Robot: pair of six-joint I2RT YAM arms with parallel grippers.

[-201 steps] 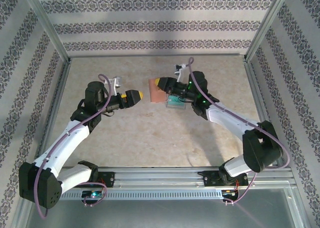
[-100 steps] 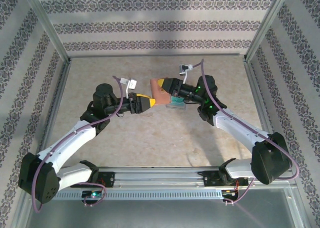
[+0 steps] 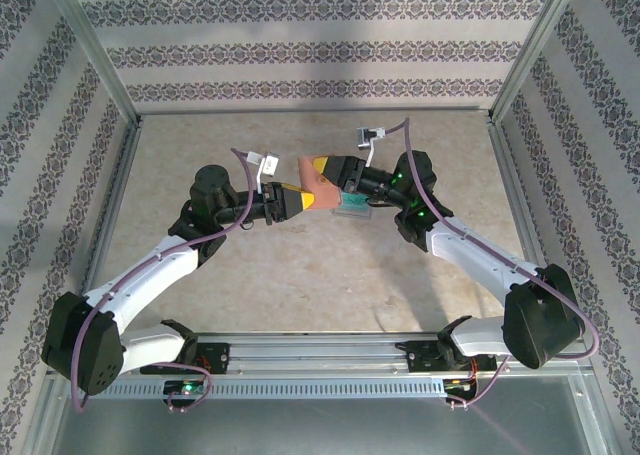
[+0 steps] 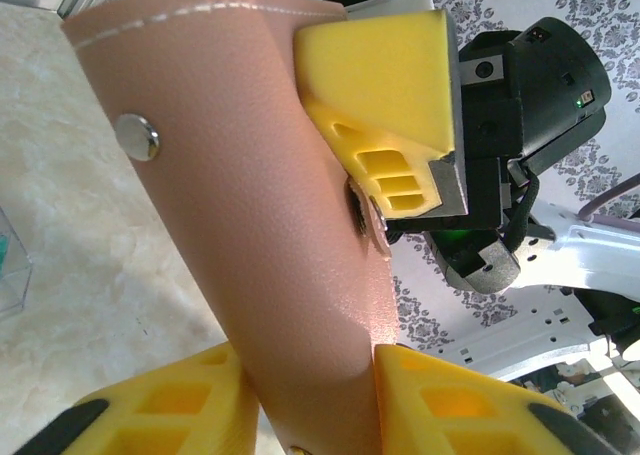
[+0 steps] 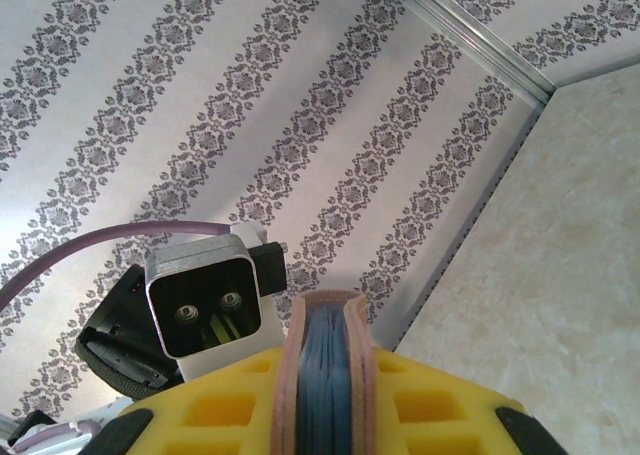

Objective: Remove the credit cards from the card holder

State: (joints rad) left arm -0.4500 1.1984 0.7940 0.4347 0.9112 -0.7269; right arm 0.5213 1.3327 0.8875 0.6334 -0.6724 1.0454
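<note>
The card holder's upper edge (image 4: 245, 17) is pinched in my right gripper above the card holder's snapped tab. So next my right gripper pulls the tab (image 4: 378, 228) open while my left gripper holds the card holder's lower edge.
The card holder (image 3: 318, 183), a brown leather wallet, hangs above the table at centre between both arms. My right gripper (image 3: 327, 165) is shut on its upper edge, and its yellow finger (image 4: 385, 95) presses the leather (image 4: 250, 195). My left gripper (image 4: 315, 375) has a yellow pad against each side of the wallet's lower edge. In the right wrist view the folded wallet (image 5: 322, 375) stands on edge between the pads, its grey-blue pockets showing. The credit cards inside are hidden. A teal card (image 3: 352, 207) lies in a clear tray under the right arm.
The clear tray (image 4: 8, 260) sits on the beige table (image 3: 300, 275) just below the wallet. Patterned walls and metal frame rails (image 3: 310, 115) enclose the table. The arm bases are bolted to the rail (image 3: 320, 355) at the near edge.
My left gripper has moved right to the wallet and closed its pads on the lower edge. The right arm lifted the wallet a little, then stayed still.
</note>
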